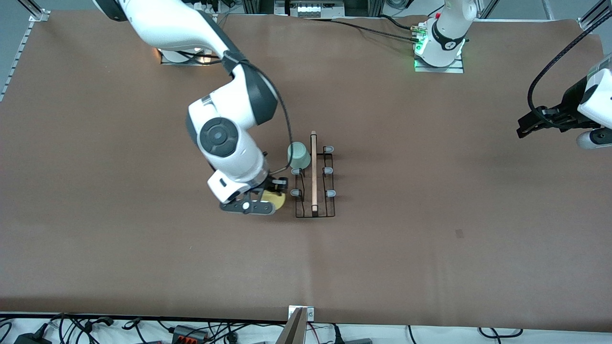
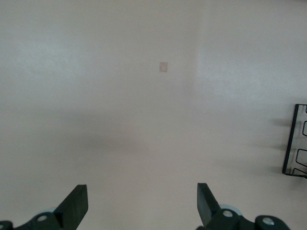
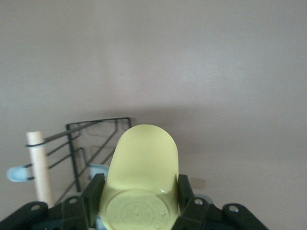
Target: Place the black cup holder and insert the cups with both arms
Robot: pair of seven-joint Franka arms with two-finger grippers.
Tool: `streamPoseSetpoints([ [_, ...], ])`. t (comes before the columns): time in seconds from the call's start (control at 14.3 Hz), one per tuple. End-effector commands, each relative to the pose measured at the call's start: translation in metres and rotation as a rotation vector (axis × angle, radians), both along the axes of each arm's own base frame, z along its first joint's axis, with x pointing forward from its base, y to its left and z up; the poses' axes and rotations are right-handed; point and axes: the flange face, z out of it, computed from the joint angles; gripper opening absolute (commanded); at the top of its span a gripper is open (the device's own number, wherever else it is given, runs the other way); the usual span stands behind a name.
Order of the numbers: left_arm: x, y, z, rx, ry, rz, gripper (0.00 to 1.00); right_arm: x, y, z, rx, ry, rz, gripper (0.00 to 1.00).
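The yellow cup's closed base (image 3: 138, 211) faces my right gripper and the rack's nearest peg (image 1: 295, 192) is free, so my right gripper keeps going toward that peg and lets go there.
The black cup holder (image 1: 314, 180) stands mid-table, its wooden rod handle (image 1: 313, 172) along the top. A pale green cup (image 1: 299, 155) sits on a prong at the end nearer the robots' bases, on the right arm's side. My right gripper (image 1: 267, 200) is shut on the yellow cup (image 1: 275, 199) beside the rack's nearest prong (image 1: 295, 193); in the right wrist view the cup (image 3: 141, 177) is squeezed between the fingers (image 3: 91, 194), with the rack (image 3: 84, 143) beside it. My left gripper (image 1: 528, 126) is open and empty (image 2: 141, 203) at the left arm's end of the table. The light blue cup is out of view.
Brown table cover (image 1: 430, 239) spreads all round the rack. A corner of the rack (image 2: 297, 141) shows at the edge of the left wrist view. Cables and plugs (image 1: 181, 329) lie along the table's near edge.
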Motion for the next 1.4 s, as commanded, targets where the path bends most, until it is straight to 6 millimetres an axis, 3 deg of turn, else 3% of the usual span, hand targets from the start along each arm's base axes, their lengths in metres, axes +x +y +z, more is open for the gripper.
streamPoseSetpoints([
  [0.0, 0.002, -0.001, 0.011, 0.007, -0.047, -0.008, 1.00, -0.007, 0.021, 0.006, 0.027, -0.033, -0.064, 0.20],
  [0.35, 0.000, 0.015, 0.005, -0.039, -0.023, 0.027, 1.00, -0.021, 0.049, -0.010, 0.041, -0.042, -0.081, 0.20],
  [0.84, 0.003, 0.005, 0.006, -0.042, -0.035, 0.012, 1.00, -0.017, 0.053, -0.042, 0.042, -0.045, -0.079, 0.23],
  [0.91, 0.002, 0.004, 0.007, -0.040, -0.035, 0.010, 1.00, -0.015, 0.052, -0.046, 0.043, -0.048, -0.083, 0.76],
  [0.98, 0.002, 0.005, 0.007, -0.040, -0.035, 0.011, 1.00, -0.013, 0.051, -0.047, 0.046, -0.051, -0.088, 1.00],
  [1.12, -0.001, 0.008, 0.009, -0.039, -0.026, 0.014, 1.00, -0.014, 0.051, -0.041, 0.048, -0.050, -0.099, 1.00],
  [1.33, 0.000, 0.001, 0.010, -0.038, -0.029, 0.002, 1.00, -0.011, 0.030, -0.020, 0.006, -0.012, -0.105, 1.00],
])
